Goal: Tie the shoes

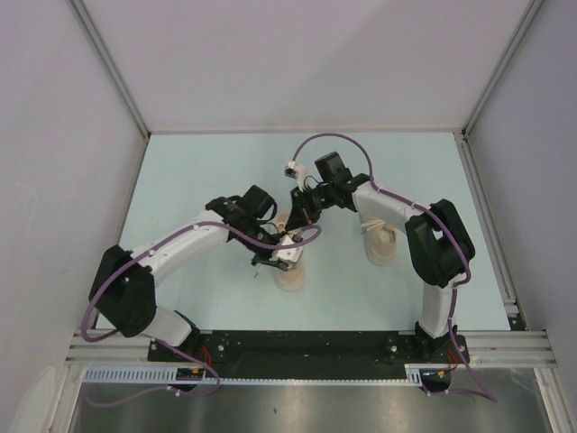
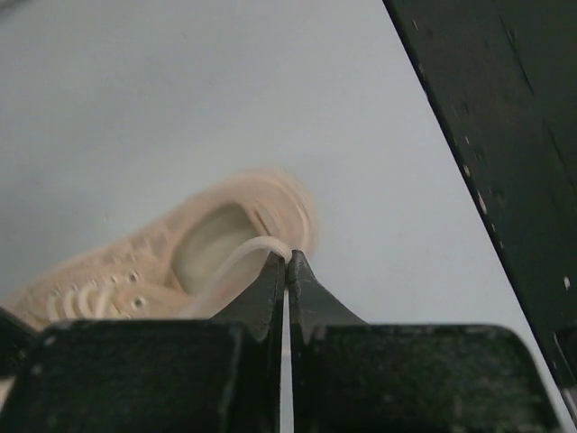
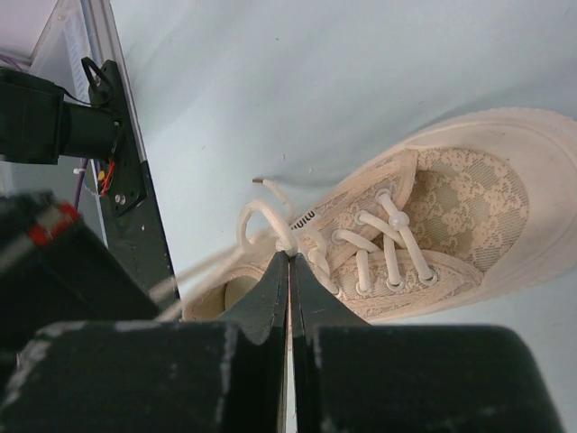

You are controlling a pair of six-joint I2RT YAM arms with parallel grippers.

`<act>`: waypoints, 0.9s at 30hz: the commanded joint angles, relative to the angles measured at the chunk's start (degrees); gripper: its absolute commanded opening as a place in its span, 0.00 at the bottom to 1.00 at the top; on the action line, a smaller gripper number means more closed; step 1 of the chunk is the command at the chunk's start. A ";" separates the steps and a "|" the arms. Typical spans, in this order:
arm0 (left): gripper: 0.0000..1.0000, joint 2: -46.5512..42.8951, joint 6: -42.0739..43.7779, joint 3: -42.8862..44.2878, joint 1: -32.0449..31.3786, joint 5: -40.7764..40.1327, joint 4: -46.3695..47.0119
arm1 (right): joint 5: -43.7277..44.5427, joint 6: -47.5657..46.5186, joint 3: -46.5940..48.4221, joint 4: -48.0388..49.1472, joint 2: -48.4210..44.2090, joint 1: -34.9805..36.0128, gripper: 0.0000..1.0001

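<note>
The lace loop (image 3: 269,215) is standing up above the shoe, so the robot's left gripper should go on moving the strand of lace around the loop until the piece crosses toward the second shoe (image 1: 381,244).
One beige shoe (image 1: 291,276) lies on the table in front of the left arm; it also shows in the left wrist view (image 2: 171,262) and the right wrist view (image 3: 442,212). My left gripper (image 1: 273,257) is shut (image 2: 288,258) on an off-white lace strand (image 2: 236,260) that runs from the shoe's opening. My right gripper (image 1: 298,213) is shut (image 3: 289,255) on a lace loop (image 3: 256,219) just above the shoe's tongue. The lace is raised off the shoe between the two grippers. The second shoe (image 1: 382,245) stands to the right, partly hidden under the right arm.
The black base rail (image 1: 297,345) runs along the near edge and shows in the left wrist view (image 2: 505,135) and the right wrist view (image 3: 135,207). Grey walls (image 1: 54,135) enclose the pale blue table (image 1: 207,162) on three sides.
</note>
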 commanded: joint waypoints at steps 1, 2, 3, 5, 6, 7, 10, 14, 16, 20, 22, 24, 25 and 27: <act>0.00 4.48 -22.23 3.80 -3.73 7.76 17.95 | -2.16 0.34 0.92 1.54 0.30 0.10 0.00; 0.00 4.92 -24.55 3.72 -4.61 8.02 21.02 | -2.42 0.34 0.83 1.45 0.04 0.10 0.00; 0.00 5.54 -26.57 3.72 -5.14 7.68 26.62 | -2.86 0.34 0.92 1.28 -0.05 0.02 0.00; 0.00 7.99 -32.02 4.76 -6.45 6.80 32.19 | -3.73 0.34 0.92 1.36 -0.05 0.10 0.00; 0.00 8.96 -33.78 5.21 -6.63 6.88 33.61 | -3.92 0.25 0.92 1.36 -0.13 0.02 0.00; 0.00 10.71 -37.02 5.47 -6.72 7.06 35.01 | -4.09 0.16 0.92 1.28 -0.14 0.10 0.00; 0.00 12.39 -44.14 3.99 -6.81 5.40 43.62 | -4.71 -0.19 0.92 1.28 0.22 0.10 0.00; 0.00 14.41 -48.64 1.53 -7.43 4.69 52.58 | -5.41 -0.02 1.00 1.45 0.74 0.10 0.00; 0.00 14.94 -50.75 0.64 -7.69 3.55 54.79 | -5.59 0.25 0.92 1.80 1.01 0.10 0.00; 0.00 15.83 -51.20 -2.61 -8.04 0.30 58.93 | -6.03 0.34 0.92 2.07 1.18 0.28 0.00; 0.00 15.91 -51.03 -4.01 -8.30 -0.85 59.64 | -6.11 0.25 0.92 1.89 1.36 0.37 0.00; 0.00 15.57 -49.98 -5.15 -8.65 -1.55 59.46 | -6.20 0.16 0.92 1.54 1.53 0.45 0.00; 0.01 15.13 -49.27 -6.55 -8.83 -1.64 59.38 | -6.20 0.16 0.92 1.28 1.53 0.45 0.00; 0.15 11.97 -47.08 -8.49 -9.18 -1.64 59.29 | -6.29 -0.01 0.83 1.10 1.54 0.63 0.00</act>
